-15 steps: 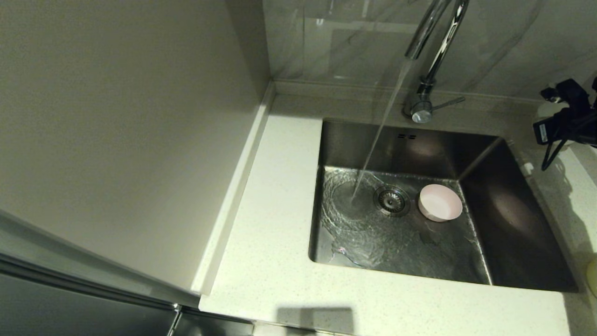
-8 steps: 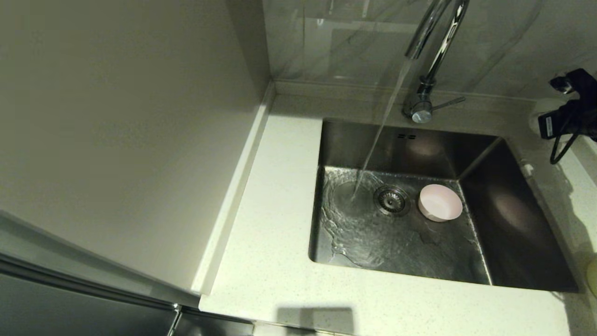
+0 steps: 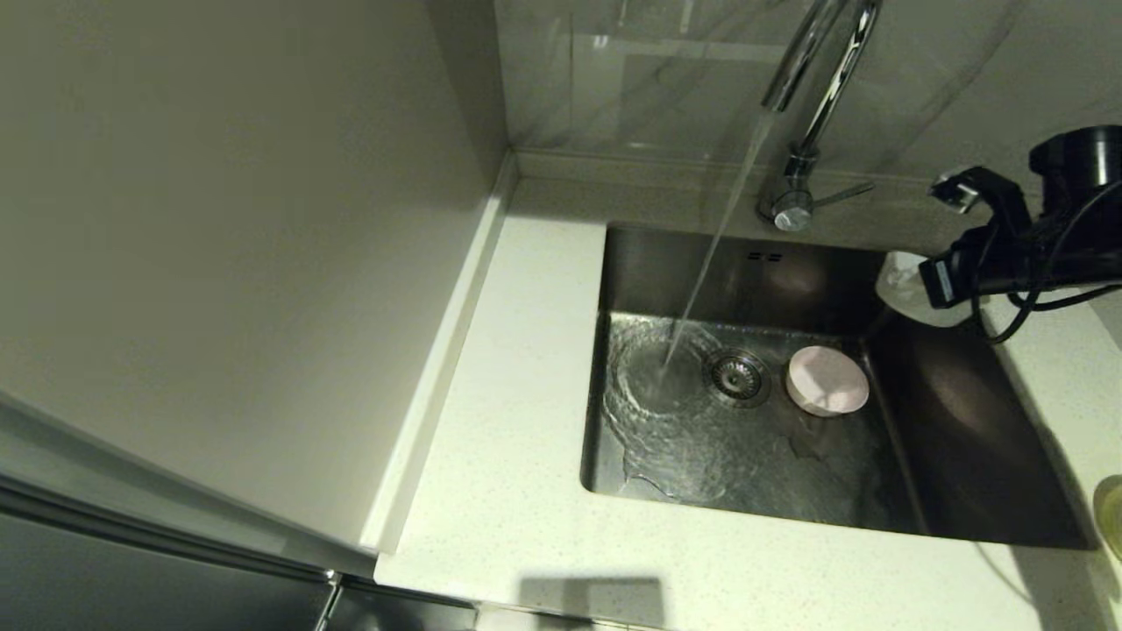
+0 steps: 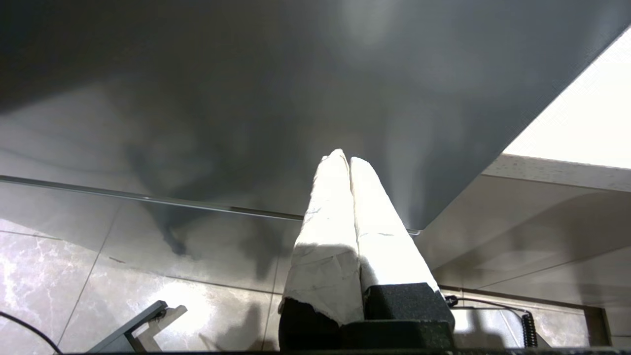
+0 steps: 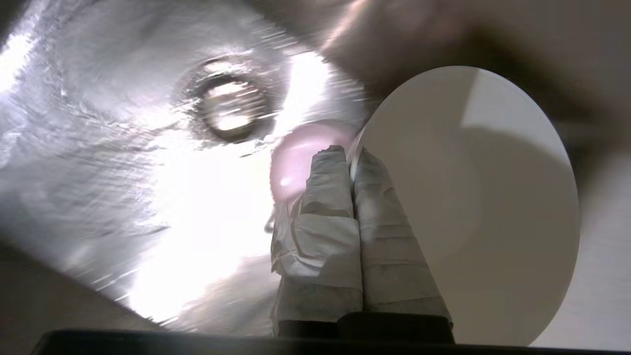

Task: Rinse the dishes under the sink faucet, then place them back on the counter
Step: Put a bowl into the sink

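Observation:
The sink's bottom beside the stream (image 3: 706,403) is clear of the pale pink bowl (image 3: 827,380), so my right gripper should continue to move the white bowl there and let it go.
Held tilted over the back right corner of the sink (image 3: 964,421) is a white bowl (image 3: 896,279), its rim pinched by my right gripper (image 5: 349,152), which is shut on it. In the right wrist view the white bowl (image 5: 468,197) fills the space beside the fingers. A pale pink bowl (image 3: 827,379) sits on the sink floor just right of the drain strainer (image 3: 735,376). The chrome faucet (image 3: 811,131) pours a stream of water onto the basin left of the drain. My left gripper (image 4: 345,159) is shut on nothing and hangs above the counter's height, in front of the dark panel.
The off-white counter (image 3: 508,421) runs along the sink's left and front. A pale yellow bowl (image 3: 1111,517) shows at the right edge of the counter. The faucet lever (image 3: 841,191) sticks out to the right. Grey wall panels rise behind.
My right arm has carried the white bowl leftward from above the right-hand counter to over the sink's back right corner. The pink bowl has stayed put and the water keeps running.

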You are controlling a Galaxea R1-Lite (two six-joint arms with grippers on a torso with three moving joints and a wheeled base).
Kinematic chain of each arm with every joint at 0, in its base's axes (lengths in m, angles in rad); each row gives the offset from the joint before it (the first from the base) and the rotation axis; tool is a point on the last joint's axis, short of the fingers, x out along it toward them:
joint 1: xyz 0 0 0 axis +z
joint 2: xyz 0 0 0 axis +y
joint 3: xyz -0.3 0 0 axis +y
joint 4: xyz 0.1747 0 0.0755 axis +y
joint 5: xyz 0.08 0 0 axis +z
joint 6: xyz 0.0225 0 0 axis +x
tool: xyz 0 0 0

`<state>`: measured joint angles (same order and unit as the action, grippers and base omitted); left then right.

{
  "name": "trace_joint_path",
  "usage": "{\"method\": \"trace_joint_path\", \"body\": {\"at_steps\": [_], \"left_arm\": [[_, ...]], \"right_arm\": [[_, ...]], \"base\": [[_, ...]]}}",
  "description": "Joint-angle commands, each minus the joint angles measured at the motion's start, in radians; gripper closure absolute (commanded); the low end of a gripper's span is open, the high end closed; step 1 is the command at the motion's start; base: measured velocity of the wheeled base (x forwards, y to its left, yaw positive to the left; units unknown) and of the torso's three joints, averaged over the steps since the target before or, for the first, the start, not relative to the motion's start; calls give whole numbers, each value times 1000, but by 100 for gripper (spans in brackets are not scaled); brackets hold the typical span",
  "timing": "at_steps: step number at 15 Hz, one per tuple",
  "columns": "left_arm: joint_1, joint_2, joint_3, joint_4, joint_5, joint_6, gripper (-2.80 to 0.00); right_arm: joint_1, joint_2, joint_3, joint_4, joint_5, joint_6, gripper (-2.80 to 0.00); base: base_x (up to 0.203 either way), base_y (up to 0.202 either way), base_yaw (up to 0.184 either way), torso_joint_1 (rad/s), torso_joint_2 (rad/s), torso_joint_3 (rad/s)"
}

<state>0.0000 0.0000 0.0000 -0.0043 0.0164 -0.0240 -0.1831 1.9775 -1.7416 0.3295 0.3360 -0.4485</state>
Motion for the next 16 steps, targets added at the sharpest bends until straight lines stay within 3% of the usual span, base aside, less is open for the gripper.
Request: {"method": "trace_joint_path", "body": {"at_steps": [1,5,9,14,16], "left_arm": [[0,-2,0,0,0,-1,0],[0,-2,0,0,0,-1,0],[0,-2,0,0,0,-1,0],[0,-2,0,0,0,-1,0],[0,-2,0,0,0,-1,0]], "right_arm": [[114,-42,72,-1,-18,24,0],[234,-61,278,-115,-94,74,0],[354,-58,434,-356,-107,134,0],[439,16,683,-880,-104,108,0],[449,55,731,-966,-108,65,0]], "base": [[0,0,0,0,0,0],[0,0,0,0,0,0],[0,0,0,0,0,0],[0,0,0,0,0,0],[0,0,0,0,0,0]]}}
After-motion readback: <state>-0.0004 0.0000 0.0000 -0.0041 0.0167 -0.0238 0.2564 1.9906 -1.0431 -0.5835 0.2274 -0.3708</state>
